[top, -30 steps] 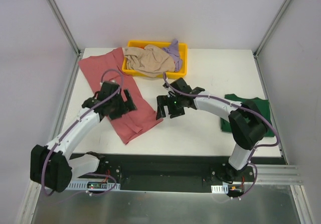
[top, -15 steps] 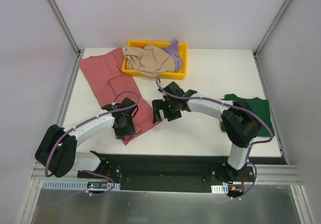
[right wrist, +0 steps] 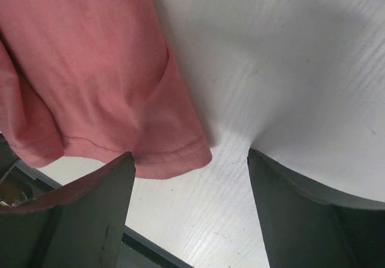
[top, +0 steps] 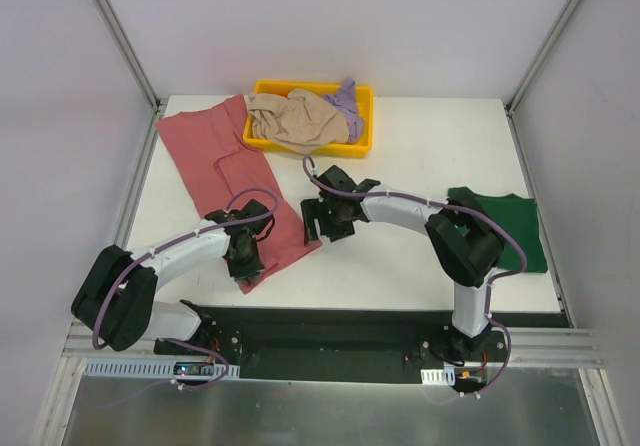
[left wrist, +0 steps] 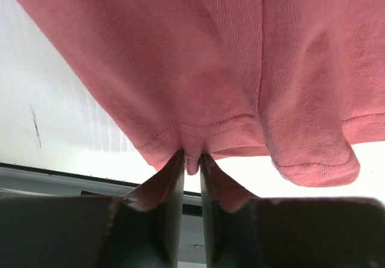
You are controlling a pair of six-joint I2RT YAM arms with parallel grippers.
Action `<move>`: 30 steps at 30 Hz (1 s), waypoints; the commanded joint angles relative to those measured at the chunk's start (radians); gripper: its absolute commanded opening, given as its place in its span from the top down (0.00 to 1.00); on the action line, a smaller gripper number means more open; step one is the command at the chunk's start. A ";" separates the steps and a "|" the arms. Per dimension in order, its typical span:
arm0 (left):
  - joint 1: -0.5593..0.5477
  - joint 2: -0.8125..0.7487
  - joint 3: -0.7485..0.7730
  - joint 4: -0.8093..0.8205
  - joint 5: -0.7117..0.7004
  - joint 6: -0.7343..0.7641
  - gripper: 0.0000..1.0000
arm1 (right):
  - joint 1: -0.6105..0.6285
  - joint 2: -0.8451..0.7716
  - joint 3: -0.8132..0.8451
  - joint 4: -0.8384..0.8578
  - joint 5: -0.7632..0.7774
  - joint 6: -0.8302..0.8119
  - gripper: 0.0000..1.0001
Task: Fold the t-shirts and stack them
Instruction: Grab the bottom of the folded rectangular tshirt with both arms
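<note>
My left gripper is bunching up the red t-shirt's hem just inside the hem's corner, so it needs to open and grab the hem's outer corner before folding.
The rose-red t-shirt lies spread on the left of the table, its hem toward the near edge. My left gripper is at the hem's near corner. In the left wrist view it is shut on a pinched fold of the red hem. My right gripper is at the hem's right corner. It stands open, and the red corner lies on the table between its fingers, close to the left one. The dark green t-shirt lies folded at the right.
A yellow tray at the back holds the crumpled beige t-shirt and the lavender t-shirt. The red shirt's upper part reaches beside the tray's left end. The table's near edge and a black base rail are just in front of both grippers.
My left gripper slid down the red shirt to its near hem and closed on it. My right gripper moved left to the hem's right corner, jaws still wide apart.
</note>
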 commanded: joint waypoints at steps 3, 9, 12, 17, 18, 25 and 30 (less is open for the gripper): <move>-0.006 0.020 0.028 -0.051 -0.003 0.028 0.99 | 0.050 0.025 0.023 0.018 -0.049 0.060 0.29; -0.006 -0.007 0.037 -0.110 -0.022 0.053 1.00 | 0.056 0.045 0.014 0.027 -0.001 0.092 0.61; -0.006 -0.052 0.045 -0.175 -0.020 0.064 1.00 | 0.053 0.039 0.005 0.018 0.030 0.091 0.81; -0.013 -0.110 0.033 -0.210 0.061 0.056 1.00 | 0.053 0.016 -0.021 0.015 0.038 0.086 0.86; -0.015 -0.116 0.023 -0.206 0.092 0.053 1.00 | 0.054 0.010 -0.024 0.018 0.032 0.083 0.86; -0.030 -0.096 -0.012 -0.201 0.126 0.013 0.92 | 0.053 0.002 -0.041 0.039 -0.005 0.081 0.86; -0.042 -0.096 -0.056 -0.187 0.139 -0.034 0.94 | 0.051 -0.015 -0.061 0.050 -0.013 0.080 0.88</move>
